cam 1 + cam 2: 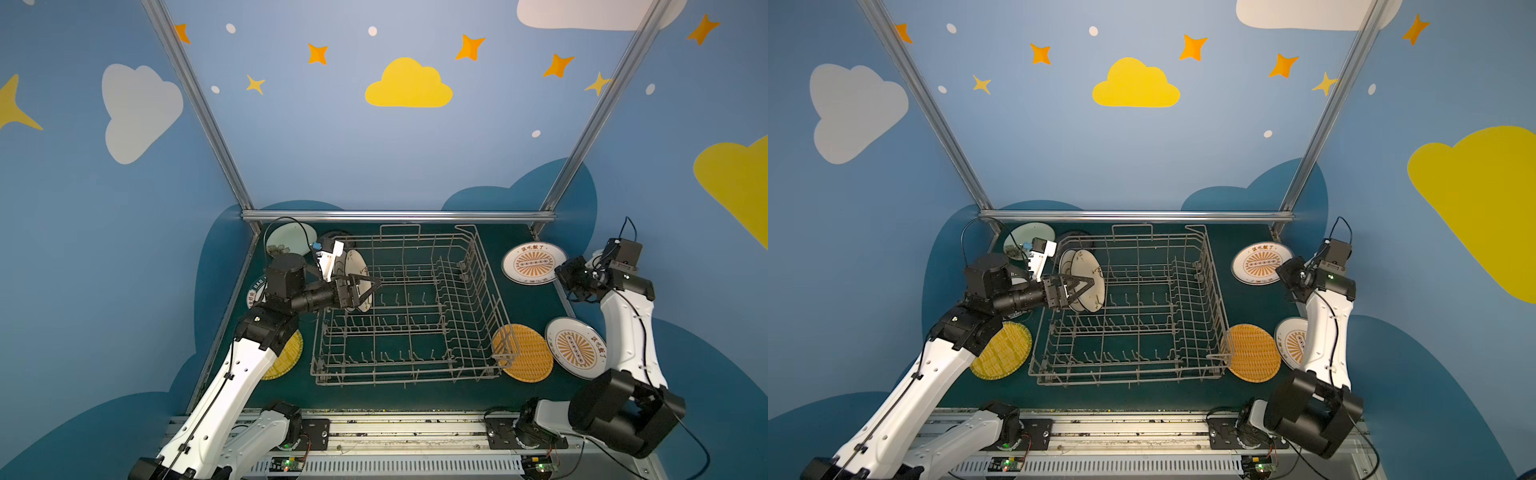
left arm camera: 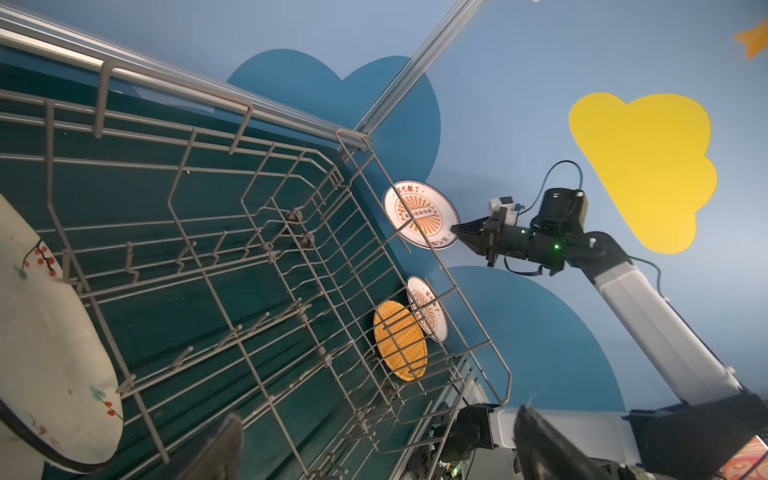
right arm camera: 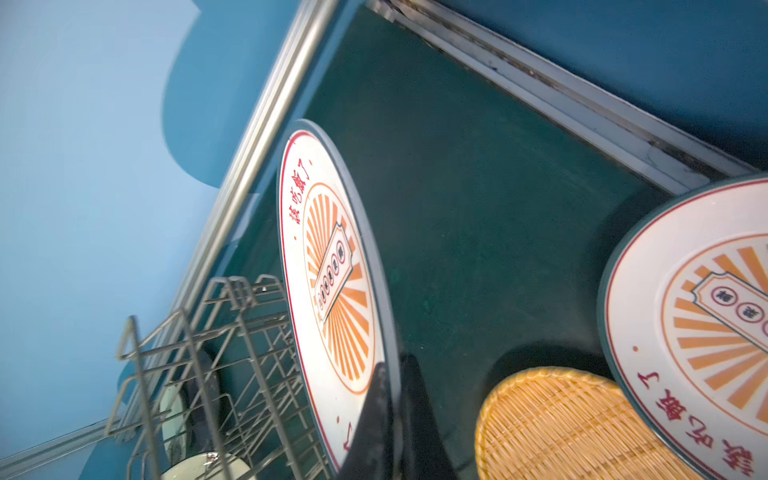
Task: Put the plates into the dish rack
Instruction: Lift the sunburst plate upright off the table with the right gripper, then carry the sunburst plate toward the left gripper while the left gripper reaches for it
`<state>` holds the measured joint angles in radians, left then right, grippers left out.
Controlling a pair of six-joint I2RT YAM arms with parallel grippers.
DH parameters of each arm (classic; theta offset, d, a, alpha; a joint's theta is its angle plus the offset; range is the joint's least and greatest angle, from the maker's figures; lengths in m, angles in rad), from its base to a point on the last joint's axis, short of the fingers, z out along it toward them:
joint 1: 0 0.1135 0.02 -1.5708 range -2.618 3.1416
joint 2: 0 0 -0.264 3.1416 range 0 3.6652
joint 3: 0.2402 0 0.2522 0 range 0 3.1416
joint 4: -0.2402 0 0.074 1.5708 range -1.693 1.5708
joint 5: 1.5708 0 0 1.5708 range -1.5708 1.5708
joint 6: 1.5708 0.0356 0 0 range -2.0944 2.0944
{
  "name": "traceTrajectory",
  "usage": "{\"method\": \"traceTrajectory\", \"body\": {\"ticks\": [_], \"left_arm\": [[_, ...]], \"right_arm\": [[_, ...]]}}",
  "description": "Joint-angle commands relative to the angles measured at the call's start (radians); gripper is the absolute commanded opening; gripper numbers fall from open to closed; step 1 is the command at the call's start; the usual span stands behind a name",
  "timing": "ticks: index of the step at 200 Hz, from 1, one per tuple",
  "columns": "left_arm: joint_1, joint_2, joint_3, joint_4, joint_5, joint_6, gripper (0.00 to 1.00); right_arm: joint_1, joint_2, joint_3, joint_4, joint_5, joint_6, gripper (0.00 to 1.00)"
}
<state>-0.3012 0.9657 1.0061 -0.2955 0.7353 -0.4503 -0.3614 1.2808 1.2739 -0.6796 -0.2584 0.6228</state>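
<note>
My left gripper should grab the plate's opposite rim (image 1: 1235,261) over the rack, because my right gripper is holding the sunburst plate far from the slot (image 1: 1111,289) beside the floral plates.
The grey wire dish rack (image 1: 395,370) (image 1: 1133,374) stands mid-table. Two pale floral plates (image 1: 360,272) (image 1: 1090,266) stand on edge at its left end; one (image 2: 50,353) shows in the left wrist view. Just beside them my left gripper (image 1: 369,286) (image 1: 1084,284) (image 2: 382,449) hangs open and holds nothing. At the far right, my right gripper (image 1: 559,275) (image 1: 1282,271) (image 3: 390,419) is shut on the near rim of a white plate with an orange sunburst (image 1: 532,262) (image 1: 1260,262) (image 3: 328,270) (image 2: 415,216).
On the right lie a yellow woven plate (image 1: 528,353) against the rack's corner and a second sunburst plate (image 1: 575,349). On the left lie another yellow plate (image 1: 289,359), a lettered-rim plate (image 1: 254,291), a pale green plate (image 1: 286,241) and a black plate (image 1: 341,237).
</note>
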Motion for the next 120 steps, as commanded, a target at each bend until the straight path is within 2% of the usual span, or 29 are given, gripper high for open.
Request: {"method": "traceTrajectory", "body": {"ticks": [1,17,35,77,102,120], "left_arm": [[0.001,-0.02,0.028,-0.013,-0.021,-0.019,1.0],[0.003,-0.039,0.022,-0.029,-0.035,-0.027,1.0],[0.005,-0.065,0.021,-0.056,-0.049,-0.026,1.0],[0.006,-0.102,0.003,-0.083,-0.057,-0.047,1.0],[0.005,-0.111,-0.019,-0.059,-0.063,-0.083,1.0],[0.005,-0.108,-0.036,-0.014,-0.044,-0.113,1.0]], "right_arm": [[0.067,-0.097,0.043,0.035,0.101,0.051,0.0],[0.146,-0.153,0.072,0.049,0.195,0.035,0.0],[0.229,-0.176,0.141,0.023,0.227,0.018,0.0],[0.367,-0.174,0.259,-0.008,0.167,0.063,0.0],[0.466,-0.182,0.282,0.008,0.179,0.068,0.0],[0.531,-0.182,0.277,0.044,0.133,0.076,0.0]]}}
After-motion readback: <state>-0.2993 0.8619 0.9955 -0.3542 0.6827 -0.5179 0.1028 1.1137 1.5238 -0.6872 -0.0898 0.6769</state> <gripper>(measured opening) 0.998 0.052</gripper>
